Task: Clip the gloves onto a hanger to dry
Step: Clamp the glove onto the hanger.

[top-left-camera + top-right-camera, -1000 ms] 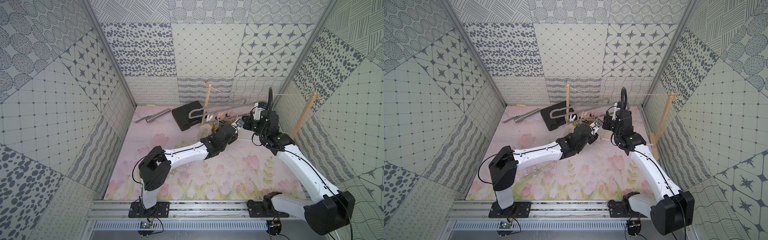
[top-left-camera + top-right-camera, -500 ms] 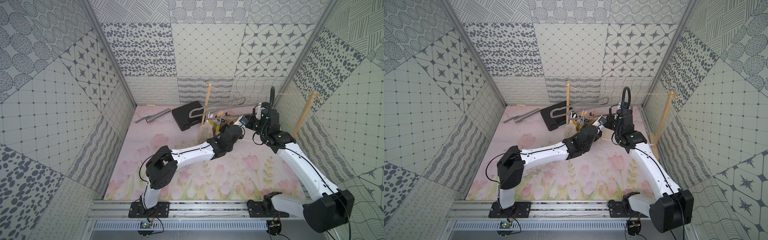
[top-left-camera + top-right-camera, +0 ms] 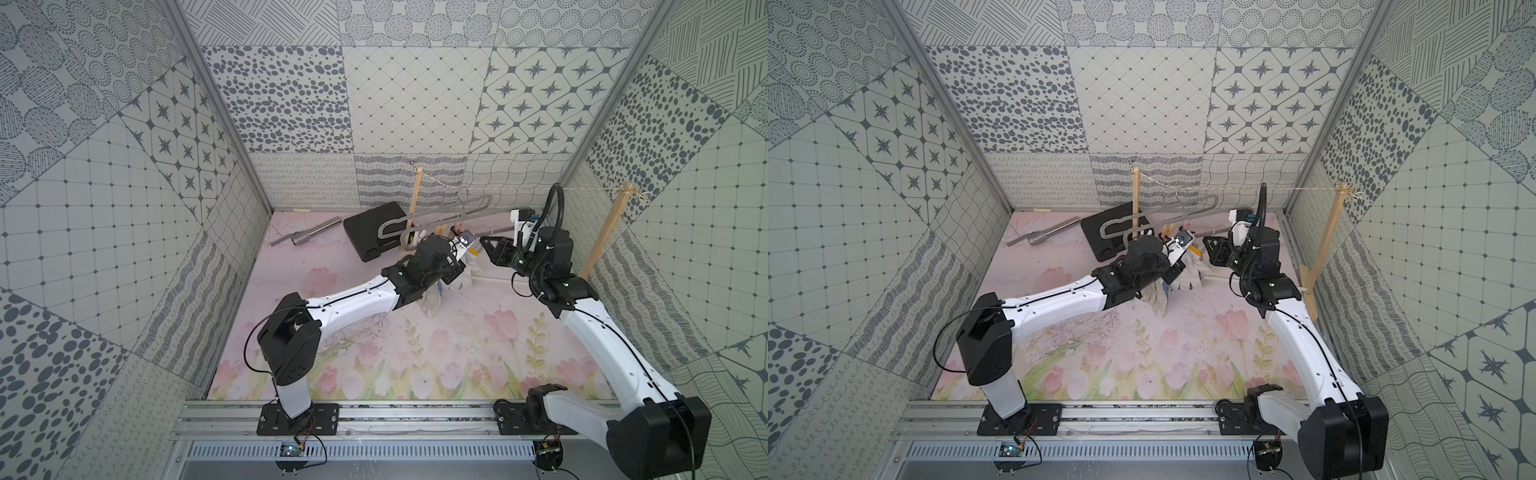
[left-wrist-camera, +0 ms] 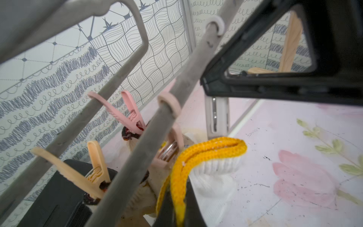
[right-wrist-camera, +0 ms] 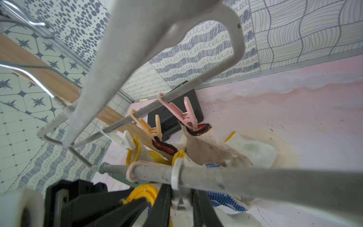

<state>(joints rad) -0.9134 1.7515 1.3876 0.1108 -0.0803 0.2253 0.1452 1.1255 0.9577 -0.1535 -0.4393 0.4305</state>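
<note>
The yellow cuff (image 4: pixel 217 146) lies bent over the white peg's tip. I should move my left gripper outward, turn the cuff upright and feed its edge into the peg (image 4: pixel 217 131).
The grey hanger (image 3: pixel 453 210) (image 3: pixel 1183 208) hangs by its hook from a string at the back. My left gripper (image 4: pixel 177 196) is shut on the yellow cuff (image 4: pixel 206 151) of a white glove, held up just under the hanger's near bar (image 4: pixel 137 167). My right gripper (image 5: pixel 179 202) is shut on a white peg (image 5: pixel 175 173) on that same bar, its jaws pressing the peg's handles. Pink (image 5: pixel 186 116) and orange (image 5: pixel 155 129) pegs hold gloves with red-black cuffs (image 5: pixel 196 129). A blue-dotted glove (image 5: pixel 225 198) lies below. More gloves (image 3: pixel 432 299) hang under the left wrist.
A black case (image 3: pixel 374 232) and a grey metal tube (image 3: pixel 307 235) lie at the back of the floor. Two wooden posts (image 3: pixel 415 199) (image 3: pixel 602 232) carry the string. The side walls stand close to the right arm.
My left arm has moved slightly back and left, bringing the glove cuff up to the hanger bar. The right gripper has shifted slightly and stays on the peg.
</note>
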